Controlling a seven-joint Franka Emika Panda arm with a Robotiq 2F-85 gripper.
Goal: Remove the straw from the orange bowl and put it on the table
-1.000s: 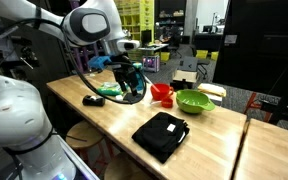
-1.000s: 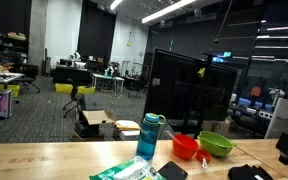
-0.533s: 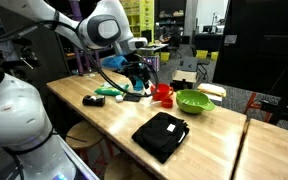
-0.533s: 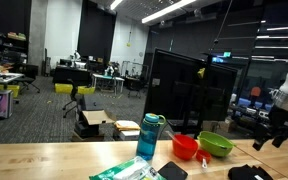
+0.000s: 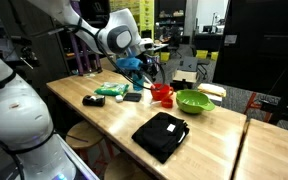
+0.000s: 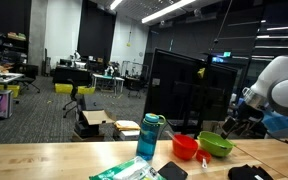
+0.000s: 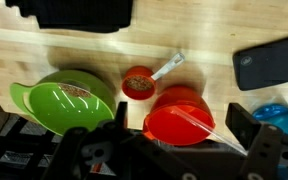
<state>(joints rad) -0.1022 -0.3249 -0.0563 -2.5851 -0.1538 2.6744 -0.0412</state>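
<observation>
The straw leans past the orange bowl's rim (image 7: 212,131) toward the blue bottle, so next my gripper goes to the straw's loose end (image 7: 241,149) and tilts before it closes.
The orange bowl (image 7: 174,122) sits on the pale wood table (image 7: 84,50), directly under my gripper (image 7: 182,122). A clear straw (image 7: 202,126) lies slanted across the bowl, reaching over its rim toward the right finger (image 7: 246,128). The gripper is open, its fingers standing wide on either side of the bowl with nothing held. In both exterior views the gripper (image 5: 147,72) (image 6: 230,124) hovers higher than the orange bowl (image 5: 163,94) (image 6: 185,147); the straw shows there, slanting up out of the bowl.
A green bowl (image 7: 59,100) (image 5: 194,101) stands beside the orange one, with a small red, white-handled cup (image 7: 137,83) in front. A phone (image 7: 269,62), blue bottle (image 6: 150,136), green packet (image 5: 112,90) and black cloth (image 5: 161,135) also lie on the table.
The arm has swung from the black cloth's side across to the orange bowl. The gripper stayed open throughout.
</observation>
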